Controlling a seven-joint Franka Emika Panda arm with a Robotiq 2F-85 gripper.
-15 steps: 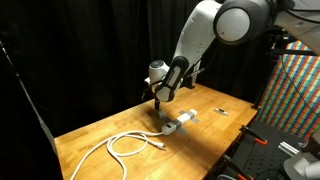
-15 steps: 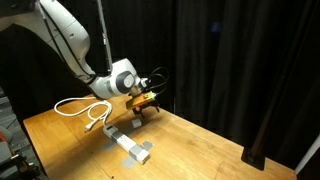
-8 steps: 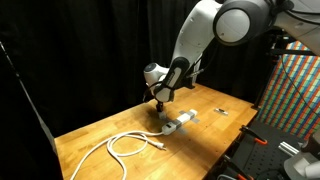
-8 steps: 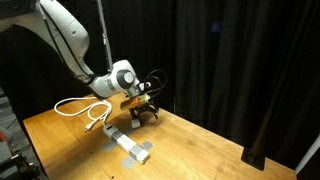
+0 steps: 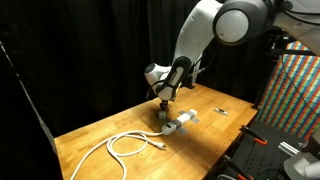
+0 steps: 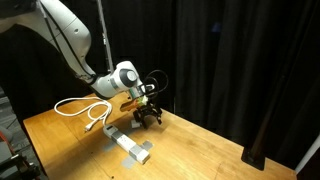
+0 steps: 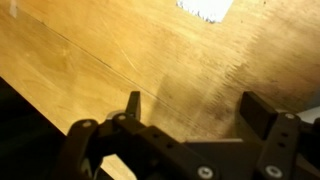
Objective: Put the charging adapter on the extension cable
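My gripper's open fingers have only wood (image 7: 190, 92) between them, and the charging adapter is beyond their ends. Next, I lift, turn my gripper and come down over the adapter (image 6: 136, 124).
The extension cable is a white-and-grey power strip (image 5: 178, 122) lying on the wooden table; it also shows in an exterior view (image 6: 131, 146). Its white cord (image 5: 125, 145) lies in loose loops, also visible in an exterior view (image 6: 85, 108). My gripper (image 5: 161, 104) hovers low over the table just beside the strip's end, also seen in an exterior view (image 6: 147, 114). In the wrist view my gripper (image 7: 197, 108) is open, with only bare wood between the fingers. A white patch (image 7: 205, 8) shows at the top edge. The charging adapter is a small grey-white block on the table beside my open gripper, apart from the strip.
A tiny dark-and-white scrap (image 5: 218, 110) lies on the table beyond the strip. Black curtains close off the back. The table edge (image 5: 200, 150) runs near the strip. A coloured panel (image 5: 298, 70) stands at one side.
My gripper has moved level over the table and its wrist has turned clearly. The strip and cord have not moved.
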